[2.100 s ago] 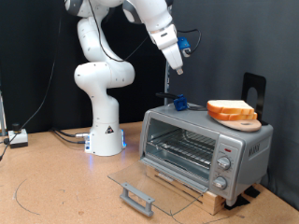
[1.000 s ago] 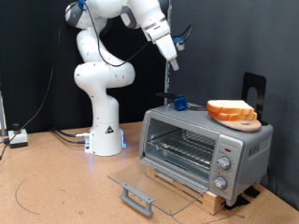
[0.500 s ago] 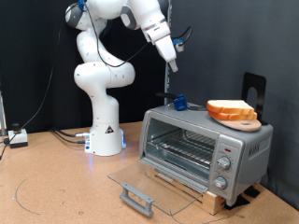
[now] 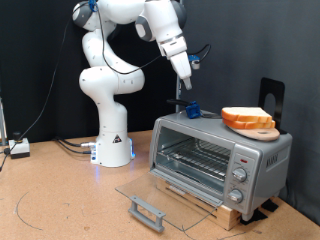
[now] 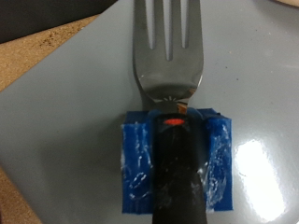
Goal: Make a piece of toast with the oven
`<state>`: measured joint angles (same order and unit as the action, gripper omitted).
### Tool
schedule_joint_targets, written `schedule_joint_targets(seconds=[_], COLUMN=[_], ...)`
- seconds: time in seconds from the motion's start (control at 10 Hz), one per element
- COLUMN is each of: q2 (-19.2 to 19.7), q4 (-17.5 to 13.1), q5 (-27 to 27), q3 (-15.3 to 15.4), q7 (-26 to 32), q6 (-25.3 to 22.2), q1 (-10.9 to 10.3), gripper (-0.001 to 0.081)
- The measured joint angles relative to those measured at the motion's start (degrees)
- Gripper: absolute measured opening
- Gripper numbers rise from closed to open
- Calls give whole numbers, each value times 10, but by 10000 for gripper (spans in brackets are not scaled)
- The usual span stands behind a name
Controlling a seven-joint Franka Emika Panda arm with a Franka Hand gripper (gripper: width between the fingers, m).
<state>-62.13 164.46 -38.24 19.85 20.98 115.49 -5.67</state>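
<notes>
The blue block (image 5: 137, 162) fits closely against both sides of the black handle, so the fork (image 5: 169, 70) will come with the block and stay level when I lift the block.
The silver oven (image 4: 262, 156) stands on a slatted wooden base, its glass door (image 4: 165, 195) dropped open and the wire rack (image 4: 195, 158) bare. Two stacked slices of toast (image 4: 245, 116) lie on a round wooden board (image 4: 264, 132) on the oven's roof, towards the exterior view's right. A fork (image 5: 166, 47) with a blue block (image 5: 213, 159) round its black handle lies on the grey roof (image 5: 257, 93). The block also shows in the exterior view (image 4: 190, 107). My gripper (image 4: 187, 74) hangs a short way above the block and holds nothing that I can see.
The white arm base (image 4: 112, 140) stands at the exterior view's left of the oven. The door's grey bar handle (image 4: 147, 212) lies low in front on the brown table (image 4: 60, 200). A black stand (image 4: 270, 95) rises behind the toast. Cables (image 4: 20, 148) lie at far left.
My gripper has come down a little towards the blue block and turned its wrist. The oven, the toast and the fork have not moved.
</notes>
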Motion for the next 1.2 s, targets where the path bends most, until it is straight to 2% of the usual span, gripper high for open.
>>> schedule_joint_targets(seconds=[0.8, 1.2], q2=[59, 89], q4=[20, 30], q5=[-25, -52], q3=[42, 81], q7=[6, 7], q6=[55, 98], q1=[0, -1], gripper=[809, 809])
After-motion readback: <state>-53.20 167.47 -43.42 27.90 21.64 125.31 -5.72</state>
